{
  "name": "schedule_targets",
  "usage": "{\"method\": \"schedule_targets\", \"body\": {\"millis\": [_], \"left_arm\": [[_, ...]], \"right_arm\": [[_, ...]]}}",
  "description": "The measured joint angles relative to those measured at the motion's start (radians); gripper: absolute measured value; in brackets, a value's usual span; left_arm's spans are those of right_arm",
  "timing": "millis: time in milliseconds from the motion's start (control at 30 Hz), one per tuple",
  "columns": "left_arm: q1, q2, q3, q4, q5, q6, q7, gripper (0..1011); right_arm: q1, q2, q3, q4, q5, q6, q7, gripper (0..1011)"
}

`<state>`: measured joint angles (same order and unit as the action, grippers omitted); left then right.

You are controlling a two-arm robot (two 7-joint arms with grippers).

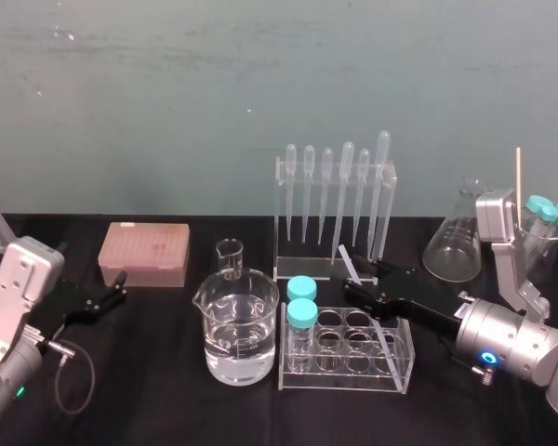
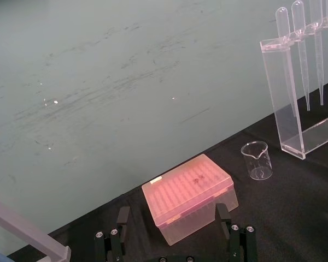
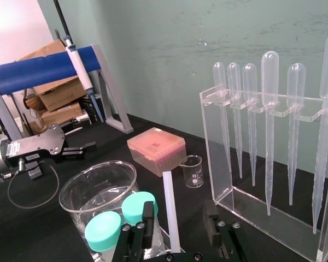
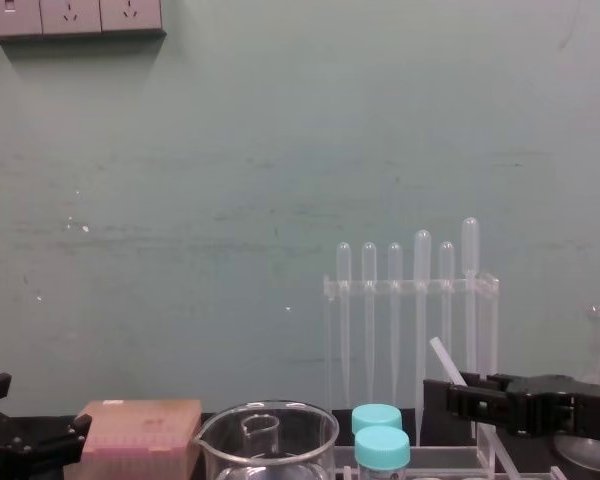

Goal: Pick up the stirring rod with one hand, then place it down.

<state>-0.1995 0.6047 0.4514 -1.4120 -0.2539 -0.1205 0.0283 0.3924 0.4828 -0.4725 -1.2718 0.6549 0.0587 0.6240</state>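
Observation:
My gripper will lift the stirring rod (image 4: 446,360), which leans tilted in the clear tube rack (image 4: 503,455), so the rod will slide up freely and the rack will stay in place.
The stirring rod (image 1: 348,264) is a translucent-white stick leaning tilted, its lower end in the clear tube rack (image 1: 405,364) and its upper end toward the pipette stand. My right gripper (image 1: 361,280) reaches in from the right at the rod's upper part. In the right wrist view the rod (image 3: 169,210) runs between the two black fingers (image 3: 148,218), with a gap on each side; the right gripper (image 3: 179,222) is open around it. The chest view shows the rod's tip (image 4: 441,357) above the gripper. My left gripper (image 1: 110,295) rests open at the left, by the pink box.
A large beaker of water (image 1: 235,333) stands just left of the rack, and two blue-capped vials (image 1: 301,313) stand in the rack's left slots. Behind are a pipette stand (image 1: 335,218), a small beaker (image 1: 230,255) and a pink tip box (image 1: 144,253). A conical flask (image 1: 454,237) stands far right.

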Motion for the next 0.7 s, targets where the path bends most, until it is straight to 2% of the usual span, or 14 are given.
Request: {"method": "schedule_targets", "body": {"millis": [100,167,200,267,400,533,700], "left_arm": [[0.000,0.000,0.000,0.000,0.000,0.000,0.000,1000],[0.000,0.000,0.000,0.000,0.000,0.000,0.000,1000],[0.000,0.000,0.000,0.000,0.000,0.000,0.000,1000],[0.000,0.000,0.000,0.000,0.000,0.000,0.000,1000],[0.000,0.000,0.000,0.000,0.000,0.000,0.000,1000],[0.000,0.000,0.000,0.000,0.000,0.000,0.000,1000],[0.000,0.000,0.000,0.000,0.000,0.000,0.000,1000]], "right_arm": [[0.000,0.000,0.000,0.000,0.000,0.000,0.000,537],[0.000,0.000,0.000,0.000,0.000,0.000,0.001,468],[0.000,0.000,0.000,0.000,0.000,0.000,0.001,403],[0.000,0.000,0.000,0.000,0.000,0.000,0.001,362],[0.000,0.000,0.000,0.000,0.000,-0.001,0.001,202],[0.000,0.000,0.000,0.000,0.000,-0.001,0.001,94],[0.000,0.000,0.000,0.000,0.000,-0.001,0.001,74]]}}
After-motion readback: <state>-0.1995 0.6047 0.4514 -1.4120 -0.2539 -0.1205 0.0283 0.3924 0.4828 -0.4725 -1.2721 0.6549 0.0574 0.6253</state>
